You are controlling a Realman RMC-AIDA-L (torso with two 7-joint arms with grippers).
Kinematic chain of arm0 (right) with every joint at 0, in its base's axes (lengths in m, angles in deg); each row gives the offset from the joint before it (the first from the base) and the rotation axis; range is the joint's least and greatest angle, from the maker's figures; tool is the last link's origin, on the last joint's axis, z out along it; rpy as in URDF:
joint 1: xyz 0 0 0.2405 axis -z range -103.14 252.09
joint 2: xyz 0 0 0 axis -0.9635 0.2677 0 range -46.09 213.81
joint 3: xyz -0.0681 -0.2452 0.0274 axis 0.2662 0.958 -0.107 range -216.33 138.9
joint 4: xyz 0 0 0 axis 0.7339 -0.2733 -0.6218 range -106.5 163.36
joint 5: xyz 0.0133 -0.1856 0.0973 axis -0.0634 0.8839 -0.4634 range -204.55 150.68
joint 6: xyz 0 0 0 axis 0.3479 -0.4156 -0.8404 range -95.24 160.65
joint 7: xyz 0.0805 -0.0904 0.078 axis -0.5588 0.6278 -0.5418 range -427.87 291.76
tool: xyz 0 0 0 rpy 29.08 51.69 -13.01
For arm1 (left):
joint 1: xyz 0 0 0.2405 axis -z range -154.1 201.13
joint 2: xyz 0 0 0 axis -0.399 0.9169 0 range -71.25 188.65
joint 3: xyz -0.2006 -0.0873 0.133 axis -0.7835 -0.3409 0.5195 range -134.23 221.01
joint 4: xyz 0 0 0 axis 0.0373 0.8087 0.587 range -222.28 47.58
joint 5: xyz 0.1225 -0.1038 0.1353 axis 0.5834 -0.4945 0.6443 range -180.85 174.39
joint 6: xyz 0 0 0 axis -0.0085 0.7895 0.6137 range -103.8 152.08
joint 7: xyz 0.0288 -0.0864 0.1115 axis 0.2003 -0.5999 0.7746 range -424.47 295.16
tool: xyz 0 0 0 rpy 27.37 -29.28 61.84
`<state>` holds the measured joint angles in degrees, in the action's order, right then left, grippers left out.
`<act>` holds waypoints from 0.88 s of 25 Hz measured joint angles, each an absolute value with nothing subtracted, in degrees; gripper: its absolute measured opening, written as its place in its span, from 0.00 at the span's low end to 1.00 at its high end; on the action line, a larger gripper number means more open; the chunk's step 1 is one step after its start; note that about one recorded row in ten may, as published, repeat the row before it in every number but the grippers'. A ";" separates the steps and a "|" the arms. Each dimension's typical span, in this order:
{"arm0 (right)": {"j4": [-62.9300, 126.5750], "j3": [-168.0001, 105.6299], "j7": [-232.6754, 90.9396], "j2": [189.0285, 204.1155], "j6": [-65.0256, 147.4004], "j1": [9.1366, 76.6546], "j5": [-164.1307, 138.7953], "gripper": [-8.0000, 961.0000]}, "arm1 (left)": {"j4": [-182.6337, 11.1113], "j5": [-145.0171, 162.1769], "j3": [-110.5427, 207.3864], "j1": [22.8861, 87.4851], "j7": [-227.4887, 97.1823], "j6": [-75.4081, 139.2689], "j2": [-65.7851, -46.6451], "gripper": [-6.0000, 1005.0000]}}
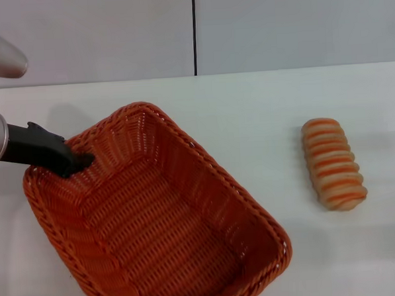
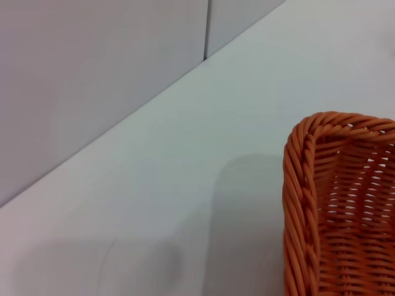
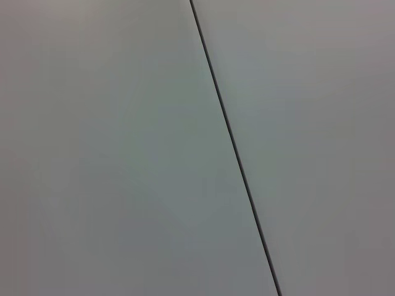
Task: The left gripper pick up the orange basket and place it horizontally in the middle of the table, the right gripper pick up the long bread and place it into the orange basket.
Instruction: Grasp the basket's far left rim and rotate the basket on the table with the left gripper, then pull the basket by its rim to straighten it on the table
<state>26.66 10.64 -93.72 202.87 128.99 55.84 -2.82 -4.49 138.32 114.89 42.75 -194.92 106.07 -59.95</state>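
My left gripper should turn the orange basket straight by its rim [image 1: 83, 135] before putting it in the middle of the table, because the orange basket's long side [image 1: 215, 165] slants away from the wall.
The orange basket [image 1: 208, 162] lies diagonally on the white table [image 1: 261, 98], left of centre, with its near end reaching the lower edge of the head view. My left gripper [image 1: 75, 161] comes in from the left, and its black tip reaches over the braided rim at the basket's far-left side and rests against the inner wall. One rounded corner of the orange basket [image 2: 301, 203] shows at the lower right of the left wrist view. The long bread [image 1: 332, 163], striped orange and cream, lies on the table to the right, well apart from the basket. The right gripper is out of view.
A pale grey wall [image 1: 277, 24] with a dark vertical seam [image 1: 194, 29] stands behind the table. The right wrist view holds only that wall and the seam [image 3: 234, 148]. Bare tabletop [image 2: 185, 172] stretches between basket and wall.
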 joint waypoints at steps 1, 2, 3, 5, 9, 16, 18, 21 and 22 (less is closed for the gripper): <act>26.91 10.62 -93.72 202.86 129.15 55.87 -2.87 0.64 | -4.38 138.34 114.87 42.73 -195.21 106.05 -59.94 0.23; 27.15 10.61 -93.71 202.86 129.23 55.91 -2.88 0.64 | -3.80 138.23 114.68 42.59 -195.95 106.06 -59.90 0.22; 27.48 10.60 -93.71 202.86 129.26 55.98 -2.89 0.64 | -3.28 137.91 114.52 42.42 -196.28 106.23 -59.87 0.22; 27.78 10.60 -94.01 202.86 129.26 56.03 -2.90 0.64 | -2.56 137.48 114.45 42.23 -196.58 106.48 -59.85 0.22; 29.54 10.59 -97.68 202.61 128.51 56.11 -2.93 0.64 | 0.95 136.23 114.28 40.96 -200.93 106.04 -59.84 0.22; 34.06 10.60 -98.34 202.41 126.98 56.53 -2.71 0.64 | 3.90 124.33 111.34 33.91 -211.00 93.29 -59.68 0.22; 34.68 10.59 -98.34 202.38 126.36 56.48 -2.66 0.64 | 3.93 123.96 111.17 33.32 -211.84 92.46 -59.68 0.22; 37.30 10.98 -98.32 202.34 123.21 55.96 -2.57 0.64 | 4.47 126.85 111.96 31.93 -215.62 90.90 -59.71 0.22; 37.30 10.98 -98.32 202.34 123.21 55.96 -2.57 0.64 | 4.47 126.85 111.96 31.93 -215.62 90.90 -59.71 0.21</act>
<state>37.30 10.98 -98.32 202.34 123.21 55.96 -2.57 4.47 126.85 111.96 31.93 -215.62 90.90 -59.71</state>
